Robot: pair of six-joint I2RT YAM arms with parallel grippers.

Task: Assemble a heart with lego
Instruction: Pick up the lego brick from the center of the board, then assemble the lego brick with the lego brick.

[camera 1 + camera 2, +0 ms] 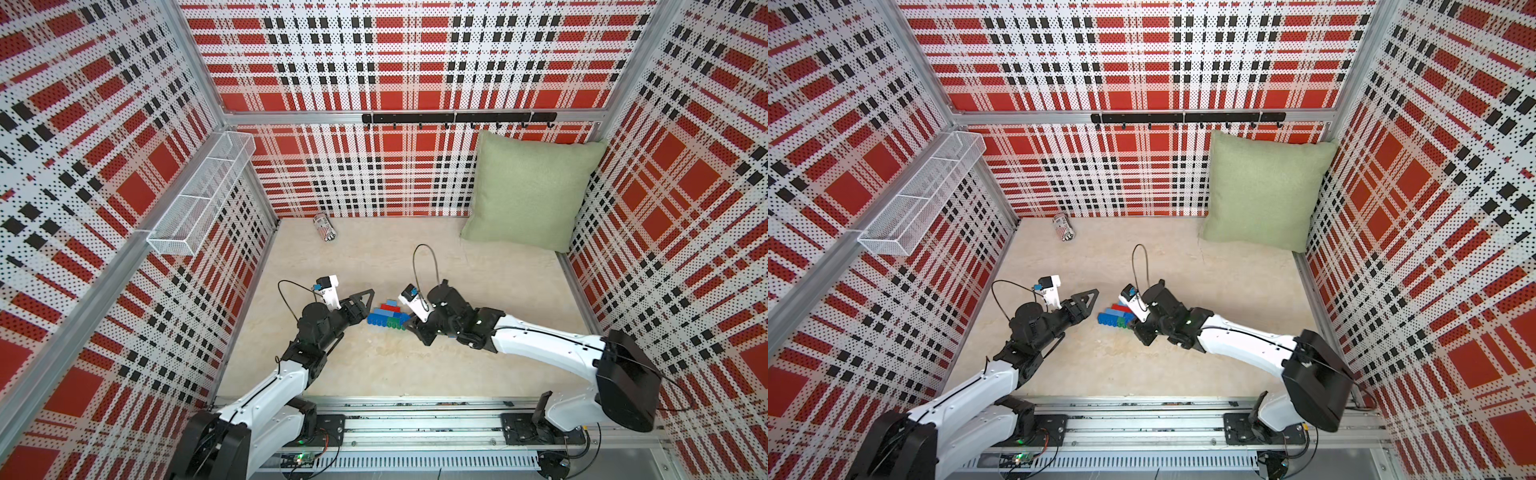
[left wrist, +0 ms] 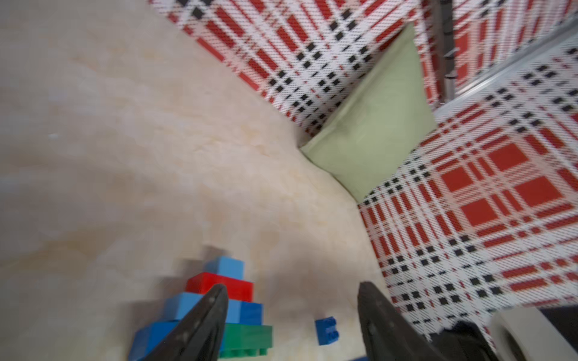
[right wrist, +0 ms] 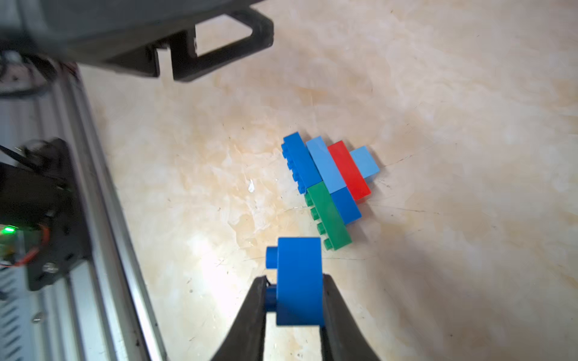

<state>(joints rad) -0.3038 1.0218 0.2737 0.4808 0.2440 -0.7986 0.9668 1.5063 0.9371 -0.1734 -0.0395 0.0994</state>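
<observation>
The robot's right gripper holds the small blue brick (image 3: 299,273) at a slant to the green Lego piece's studs, so the robot should put the brick down next to those studs (image 3: 306,225) and turn it square.
The heart (image 1: 388,314) lies flat in the middle of the table, a stepped cluster of blue bricks with a red strip and a green strip (image 3: 328,215). My left gripper (image 1: 368,305) hovers at its left end, open, with nothing between its fingers (image 2: 206,315). On the other side, my right gripper (image 3: 294,281) is shut on a small blue lego brick (image 3: 298,265), held just off the green end. In the left wrist view another small blue brick (image 2: 327,330) shows on the table a little apart from the green strip (image 2: 247,336).
A striped can (image 1: 325,227) lies near the back wall. A green pillow (image 1: 528,191) leans in the back right corner. A wire basket (image 1: 199,195) hangs on the left wall, and a black hook rail (image 1: 457,118) on the back wall. The arms' metal rail (image 1: 415,419) runs along the front.
</observation>
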